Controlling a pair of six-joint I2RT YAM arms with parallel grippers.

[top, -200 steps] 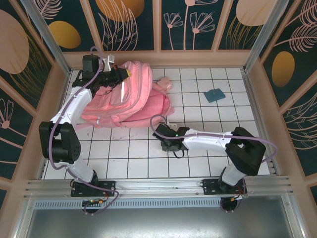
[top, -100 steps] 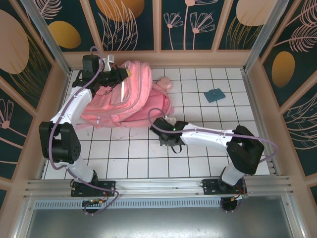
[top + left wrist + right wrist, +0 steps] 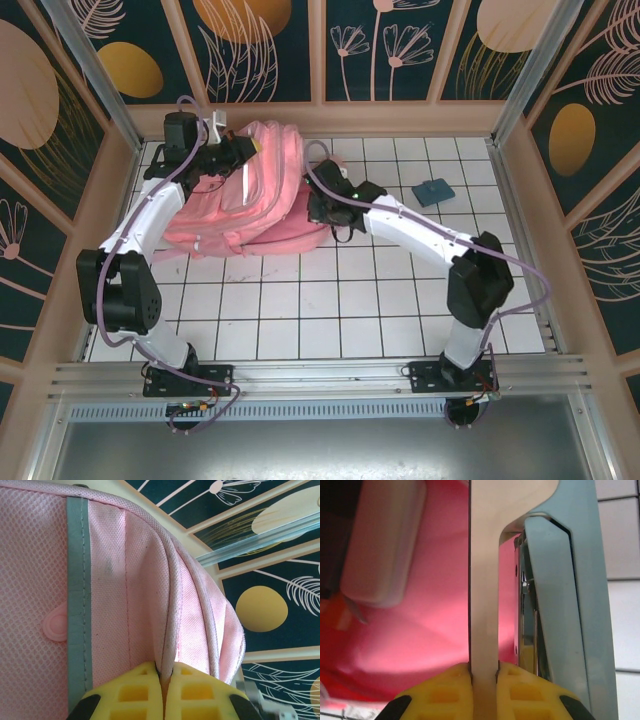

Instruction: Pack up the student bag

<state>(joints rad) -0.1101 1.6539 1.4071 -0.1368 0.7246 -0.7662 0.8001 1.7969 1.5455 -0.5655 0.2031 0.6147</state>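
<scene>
The stapler [image 3: 557,592] faces free space [image 3: 441,600] next to the pale rounded thing in the bag, so the robot's right gripper should keep moving the stapler in until it lies there.
The student bag [image 3: 255,195], big, soft and pink, lies at the back left of the tiled table. My left gripper [image 3: 248,150] is at its upper edge, shut on a piped pink seam [image 3: 170,630] between the yellow fingertips [image 3: 135,690]. My right gripper [image 3: 322,205] sits at the bag's right side. In the right wrist view it [image 3: 484,680] is shut on the metal base plate of a pale blue stapler [image 3: 570,580], which points into glowing pink bag fabric [image 3: 420,630].
A small teal flat item [image 3: 433,191] lies on the tiles at the back right. A pale rounded thing [image 3: 385,540], blurred, shows against the pink fabric. Wooden rails and patterned walls close the table in on three sides.
The right arm has risen from the middle of the table and swung back and left to the bag's right side, carrying the stapler. The left arm and the bag have stayed put.
</scene>
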